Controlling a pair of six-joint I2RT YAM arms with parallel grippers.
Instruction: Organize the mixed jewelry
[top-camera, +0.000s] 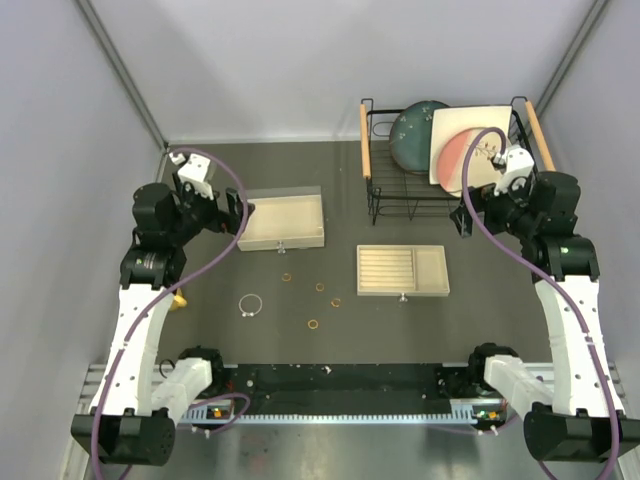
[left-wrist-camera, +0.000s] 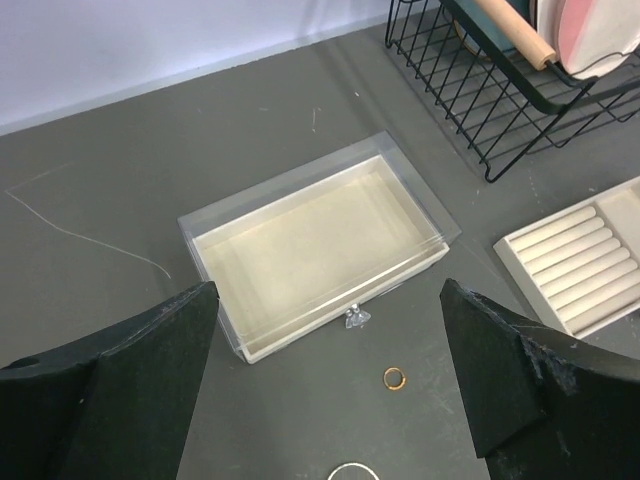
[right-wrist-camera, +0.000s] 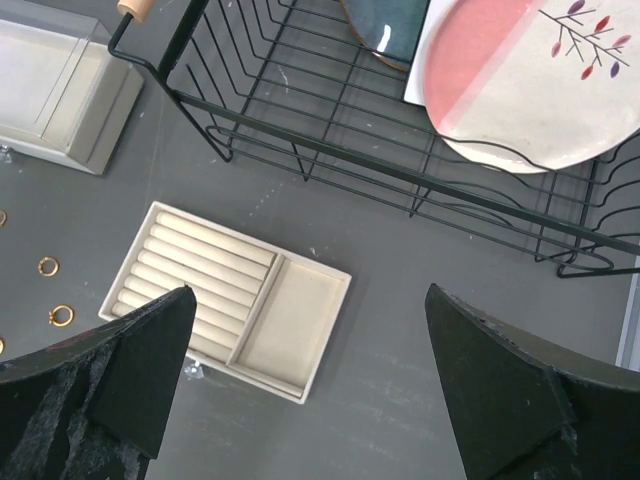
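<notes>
The silver bracelet (top-camera: 251, 294) lies flat and clear of the rings, so the robot's open left gripper should go down to it next and close on the bracelet's thin band (top-camera: 240, 304).
Several tiny gold rings lie loose mid-table: one ring (top-camera: 286, 277), a second (top-camera: 320, 287), a third (top-camera: 336, 301) and one nearer ring (top-camera: 313, 324). A thin silver bracelet hoop (top-camera: 250, 304) lies to their left. My left gripper (top-camera: 238, 213) is open and empty, held above the lidded box (top-camera: 282, 222). In the left wrist view the gripper (left-wrist-camera: 328, 290) frames one ring (left-wrist-camera: 395, 378) and the bracelet's top edge (left-wrist-camera: 352, 468). My right gripper (top-camera: 464, 217) is open and empty, above and right of the beige slotted tray (top-camera: 403, 272). The right wrist view (right-wrist-camera: 308, 295) shows this tray (right-wrist-camera: 300, 330) and four rings (right-wrist-camera: 47, 265).
A black wire dish rack (top-camera: 385, 195) with a dark bowl and pink-white plate (right-wrist-camera: 520, 80) stands at the back right. The clear-lidded beige box (left-wrist-camera: 315, 245) has a small front knob. A yellow object (top-camera: 180, 300) peeks from behind the left arm. Grey walls close in both sides.
</notes>
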